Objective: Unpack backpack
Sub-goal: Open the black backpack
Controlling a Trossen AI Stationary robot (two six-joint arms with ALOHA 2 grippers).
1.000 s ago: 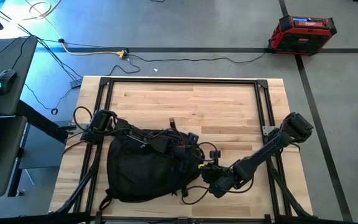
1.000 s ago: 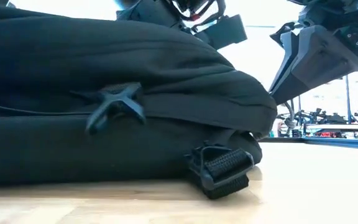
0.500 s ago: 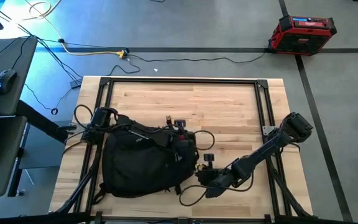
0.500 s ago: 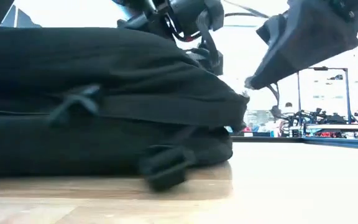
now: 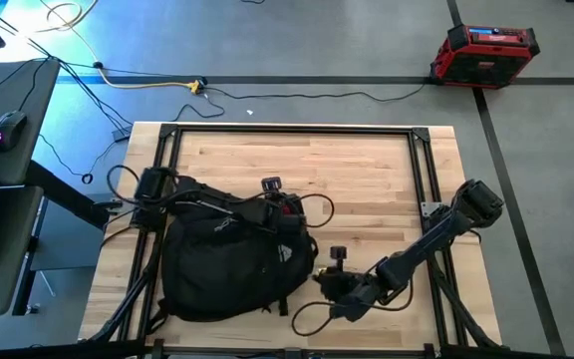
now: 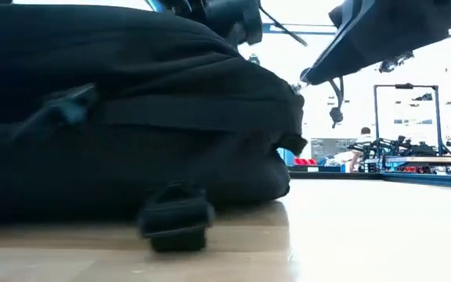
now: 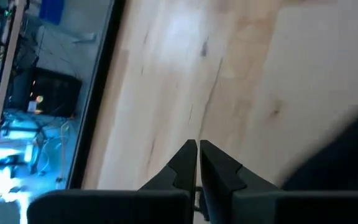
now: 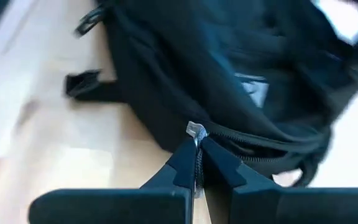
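Note:
My left gripper needs to hold the backpack's fabric [image 5: 285, 276] near the zipper pull before my right gripper pulls the zipper, because my left gripper is hanging over wood [image 5: 302, 180] beyond the backpack.
The black backpack [image 5: 222, 267] lies on its side on the left half of the wooden table, and it fills the left of the low view [image 6: 116, 117]. A strap buckle [image 6: 174, 225] rests on the wood in front of it. My right gripper [image 8: 196, 146] is shut on a grey zipper pull at the bag's right edge [image 5: 329, 282]. My left gripper [image 7: 197, 149] is shut above the bag's far top [image 5: 279, 197]. Beyond its fingertips I see bare wood, the table's black frame and the floor past it, with the backpack [image 7: 340, 162] beside them. My right gripper pinches the grey zipper pull [image 8: 196, 131] at the end of the backpack's zipper line between its two fingertips. It comes slanting down from the table's right side. The pull is held up off the wood [image 6: 297, 82] while the bag's body lies on the table. My left gripper: I cannot tell whether it touches the backpack.
A black metal frame [image 5: 167, 140] runs around the tabletop. Bare wood [image 5: 367, 179] lies on the far and right parts. A loose strap loop [image 5: 305, 319] trails near the front edge. A red case [image 5: 483, 52] and cables are on the floor beyond the table.
The backpack has slid toward the table's left edge and bunched up rounder; its strap buckle has shifted left with it. My left gripper has gone toward the far edge, risen a little and rolled. My right gripper has stayed shut on the zipper pull and has tipped slightly.

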